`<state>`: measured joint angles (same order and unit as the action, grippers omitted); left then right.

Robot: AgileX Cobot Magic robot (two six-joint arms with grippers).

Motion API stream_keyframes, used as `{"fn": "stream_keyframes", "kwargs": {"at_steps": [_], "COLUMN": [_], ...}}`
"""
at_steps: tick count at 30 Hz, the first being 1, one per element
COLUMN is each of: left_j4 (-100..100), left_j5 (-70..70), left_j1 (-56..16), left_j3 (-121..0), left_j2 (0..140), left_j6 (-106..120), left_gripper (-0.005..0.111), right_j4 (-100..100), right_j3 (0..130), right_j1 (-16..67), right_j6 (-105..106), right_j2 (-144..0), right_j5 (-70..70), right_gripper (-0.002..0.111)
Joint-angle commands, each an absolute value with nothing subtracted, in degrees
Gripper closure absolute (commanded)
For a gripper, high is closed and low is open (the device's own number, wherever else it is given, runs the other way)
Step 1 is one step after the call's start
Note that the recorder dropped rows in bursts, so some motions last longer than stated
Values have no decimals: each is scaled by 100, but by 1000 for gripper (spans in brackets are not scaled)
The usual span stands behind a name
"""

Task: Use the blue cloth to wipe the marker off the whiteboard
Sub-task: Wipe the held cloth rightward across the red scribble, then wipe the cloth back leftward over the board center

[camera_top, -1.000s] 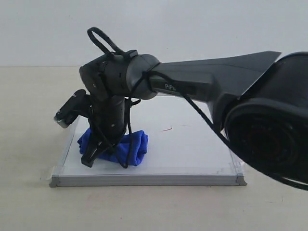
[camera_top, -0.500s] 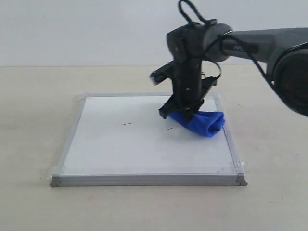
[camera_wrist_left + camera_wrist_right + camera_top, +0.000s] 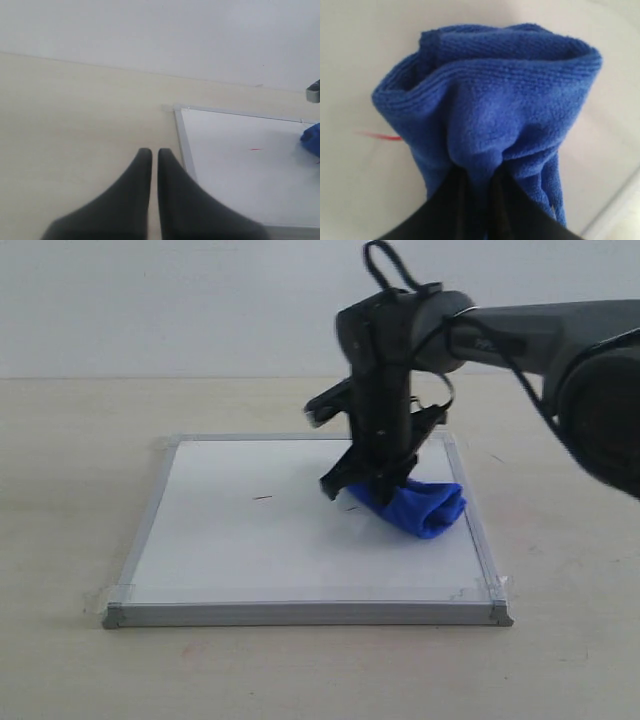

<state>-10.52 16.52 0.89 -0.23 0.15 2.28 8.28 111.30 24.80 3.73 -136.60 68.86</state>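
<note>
The blue cloth is past the short red marker stroke (image 3: 351, 508), so the robot's right gripper should wipe the cloth back across the stroke and over the faint marker dash (image 3: 262, 497).
The whiteboard (image 3: 230, 540) lies flat on the table, silver-framed. My right gripper (image 3: 372, 483) stands on its right half, shut on the bunched blue cloth (image 3: 415, 505), which rests on the board. In the right wrist view the blue cloth (image 3: 490, 100) bulges out past my right gripper (image 3: 477, 185), and a short red marker stroke (image 3: 377, 135) shows beside it. Another faint marker dash (image 3: 262, 498) sits left of the middle. My left gripper (image 3: 151, 152) hangs shut and empty over bare table by the whiteboard's corner (image 3: 176, 108); the marker dash (image 3: 256, 149) shows there too.
The beige table (image 3: 60, 490) surrounds the board, with a pale wall behind. The right arm's dark link (image 3: 540, 330) reaches in from the right above the board's back edge. Clear tape holds the front corners (image 3: 110, 600).
The right gripper swept the cloth from the board's front left across to its right half, then edged slightly left and forward. The red stroke has shrunk to short dashes.
</note>
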Motion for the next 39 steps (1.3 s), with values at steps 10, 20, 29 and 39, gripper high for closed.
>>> {"fn": "stream_keyframes", "kwargs": {"at_steps": [10, 20, 29, 39], "left_j4": [-1038, -1038, -1038, -1038], "left_j5": [1656, 1656, 1656, 1656], "left_j1": [106, 106, 106, 106], "left_j3": [0, 0, 0, 0], "left_j2": [0, 0, 0, 0], "left_j6": [264, 264, 264, 264], "left_gripper": [102, 102, 102, 102], "right_j4": [1634, 1626, 66, -1856], "right_j3": [10977, 10977, 11000, 11518], "right_j1": [4015, 2457, 2185, 3562], "right_j6": [891, -385, -1066, 598], "right_j2": [-14118, -14118, -14118, -14145], "right_j5": [6924, 6311, 5544, 4134], "right_gripper": [108, 108, 108, 108]}}
